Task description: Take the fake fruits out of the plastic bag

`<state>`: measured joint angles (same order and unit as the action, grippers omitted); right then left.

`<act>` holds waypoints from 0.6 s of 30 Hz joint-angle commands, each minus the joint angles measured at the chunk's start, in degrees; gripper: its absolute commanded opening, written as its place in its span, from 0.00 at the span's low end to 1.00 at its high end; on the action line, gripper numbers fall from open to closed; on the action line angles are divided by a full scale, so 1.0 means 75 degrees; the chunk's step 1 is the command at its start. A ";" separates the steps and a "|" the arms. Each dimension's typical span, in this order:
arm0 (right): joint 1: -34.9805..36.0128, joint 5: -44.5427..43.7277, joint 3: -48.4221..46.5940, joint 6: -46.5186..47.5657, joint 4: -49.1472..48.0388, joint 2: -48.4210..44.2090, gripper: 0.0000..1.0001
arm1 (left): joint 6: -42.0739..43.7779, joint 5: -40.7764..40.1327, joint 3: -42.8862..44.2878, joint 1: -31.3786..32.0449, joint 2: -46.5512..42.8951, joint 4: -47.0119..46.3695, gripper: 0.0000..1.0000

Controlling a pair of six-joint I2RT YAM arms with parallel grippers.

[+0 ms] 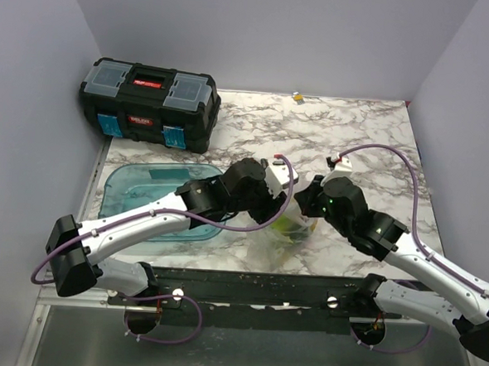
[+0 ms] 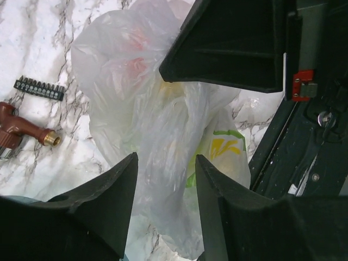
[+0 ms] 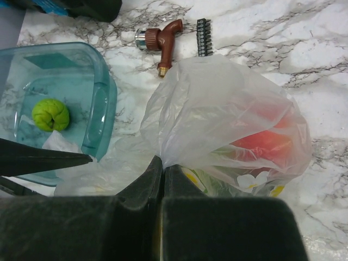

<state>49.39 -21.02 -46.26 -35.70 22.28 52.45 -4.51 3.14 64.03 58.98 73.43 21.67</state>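
Note:
I should hold the bag's loose fold with my left gripper before my right gripper opens and changes its grip, because my right gripper is squeezing the bag's gathered fold tight next to the red fruit.
The clear plastic bag sits on the marble table between my two arms. A red fruit shows through its wall, and green and yellow shapes lie blurred beside it. My right gripper is shut on a gathered fold of the plastic bag near its middle. My left gripper is open, its fingers standing either side of a loose hanging fold of the bag without pinching it. A lime-green ribbed round fruit lies outside the bag, in the blue tray.
The blue translucent tray lies left of the bag. A black toolbox stands at the back left. A brown water tap and a black bit strip lie beyond the bag. A small yellow item sits at the far edge.

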 commanded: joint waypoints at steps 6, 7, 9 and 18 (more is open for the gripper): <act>-0.0034 -0.0120 0.0167 0.0017 -0.0032 -0.0359 0.01 | 0.0018 -0.0558 0.0697 0.0103 0.0618 0.1029 0.31; -0.0034 -0.0220 0.0161 0.0013 0.0026 -0.0392 0.01 | 0.0057 -0.0694 0.0670 0.0110 0.0591 0.1024 0.23; -0.0034 -0.0642 0.0067 -0.0018 0.0301 -0.0407 0.01 | 0.0108 -0.1001 0.0567 0.0106 0.0435 0.0896 0.10; -0.0034 -0.4091 -0.0552 -0.1770 0.2906 -0.0167 0.01 | 0.0145 -0.1987 -0.0655 0.0105 -0.1132 -0.0568 0.00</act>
<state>50.13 -32.12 -48.12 -42.39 29.08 51.33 -4.29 -3.92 63.02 60.31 71.55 19.35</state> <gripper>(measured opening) 0.014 0.023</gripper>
